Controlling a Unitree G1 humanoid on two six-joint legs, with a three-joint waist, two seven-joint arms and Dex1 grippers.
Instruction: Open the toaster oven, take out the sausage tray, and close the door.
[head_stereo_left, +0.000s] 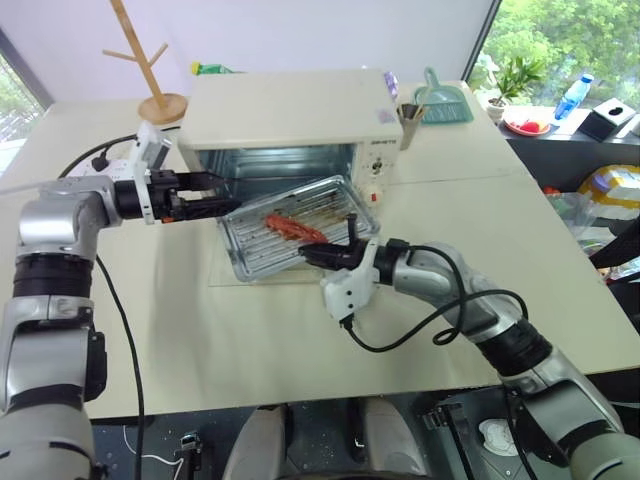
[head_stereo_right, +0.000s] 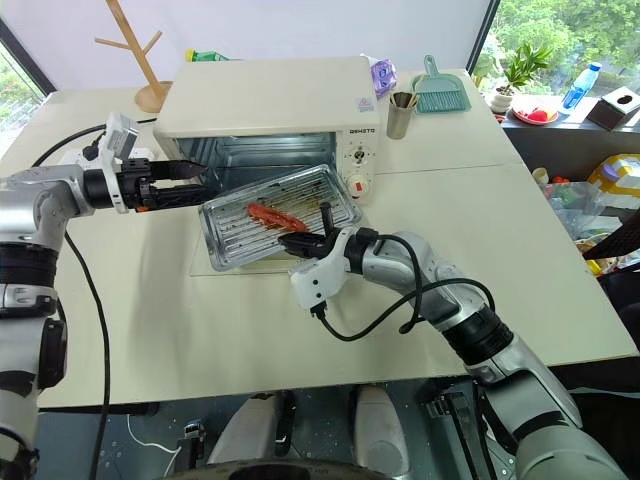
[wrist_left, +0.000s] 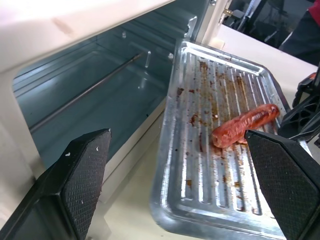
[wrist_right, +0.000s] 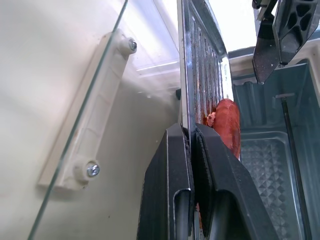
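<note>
The reddish sausage (head_stereo_left: 295, 229) is lying across the tray's greasy ribs (head_stereo_left: 262, 248), so the sausage will stay in place and travel along when the robot's left gripper carries the tray.
The cream toaster oven (head_stereo_left: 290, 110) stands at the back of the table, its cavity (wrist_left: 95, 100) bare inside. Its glass door (wrist_right: 145, 75) lies folded down flat in front, white bar handle (wrist_right: 85, 135) towards me. The shiny sausage tray (head_stereo_left: 290, 225) hangs tilted over the door, outside the oven, with a reddish sausage (head_stereo_left: 295, 228) on its greasy ribs. My right gripper (head_stereo_left: 325, 255) is shut on the tray's near rim (wrist_right: 185, 75). My left gripper (head_stereo_left: 215, 200) stands open at the tray's left end by the oven mouth, its pads (wrist_left: 85, 170) touching nothing.
A wooden mug tree (head_stereo_left: 150, 60) and a green bottle (head_stereo_left: 215, 68) stand behind the oven on the left. A cup of utensils (head_stereo_left: 408, 125) and a teal dustpan (head_stereo_left: 440, 100) sit to its right. Cables trail from both arms.
</note>
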